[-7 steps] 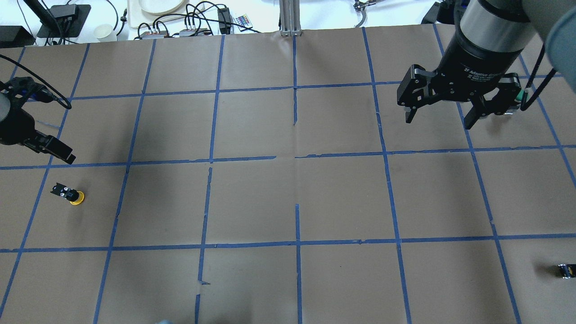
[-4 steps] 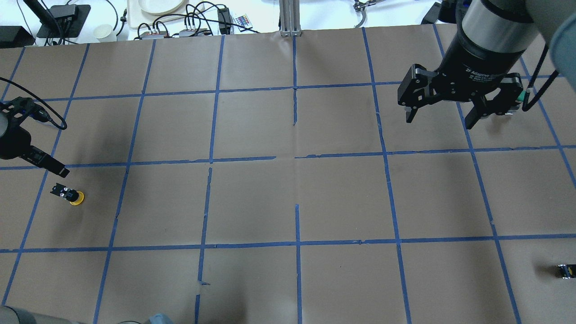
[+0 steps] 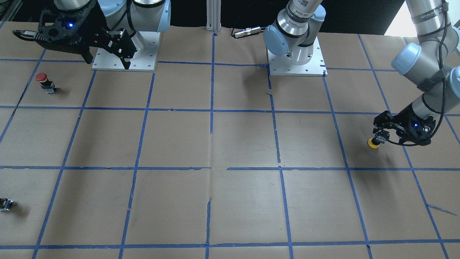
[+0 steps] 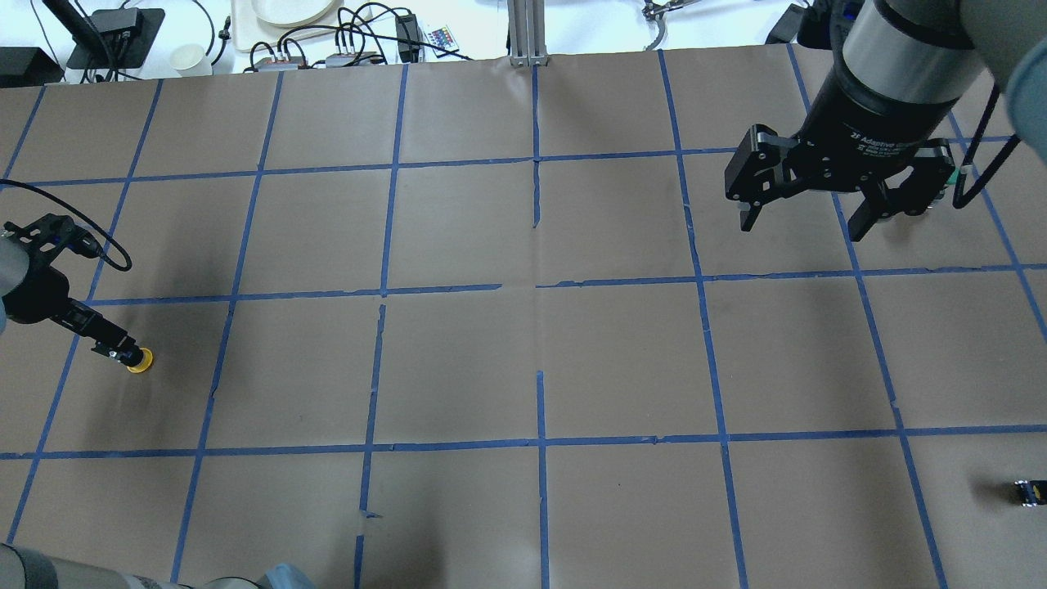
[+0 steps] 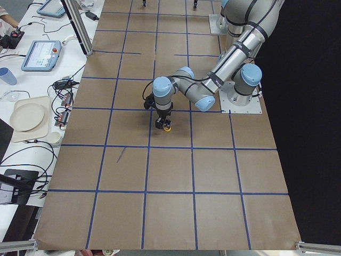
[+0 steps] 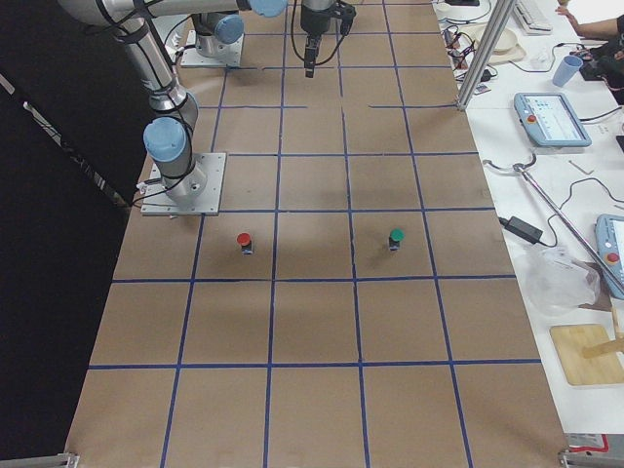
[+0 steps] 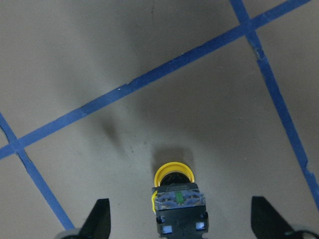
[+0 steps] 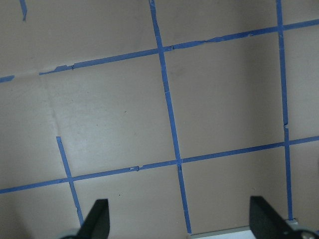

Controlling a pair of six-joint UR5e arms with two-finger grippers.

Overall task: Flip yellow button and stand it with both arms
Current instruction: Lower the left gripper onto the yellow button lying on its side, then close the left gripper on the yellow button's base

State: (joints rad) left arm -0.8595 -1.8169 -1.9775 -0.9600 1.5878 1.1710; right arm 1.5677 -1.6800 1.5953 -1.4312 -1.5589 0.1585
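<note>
The yellow cap [image 3: 373,144] sticks out past the black and grey body [image 3: 380,138]. The cap will point straight out for my right gripper when I raise the button.
The yellow button [image 4: 141,360] stands upside down on its cap on the brown paper at the table's left edge. It also shows in the front view [image 3: 373,143] and the exterior left view [image 5: 167,128]. My left gripper [image 4: 114,344] is open and low over the button's black body. In the left wrist view the button [image 7: 175,196] lies between the spread fingers [image 7: 99,219], which do not touch it. My right gripper [image 4: 806,221] is open and empty, high over the right side of the table; it also shows in the front view [image 3: 107,61].
A red-capped button [image 3: 43,81] stands near the right arm's base. A small black block [image 4: 1029,492] lies at the table's right edge. A green-capped button [image 6: 395,237] shows in the exterior right view. Cables and dishes lie on the white bench [image 4: 286,33] beyond the table.
My left gripper has moved down and toward the yellow button and now hangs open above its body. The button has not moved. The right gripper has shifted only slightly.
</note>
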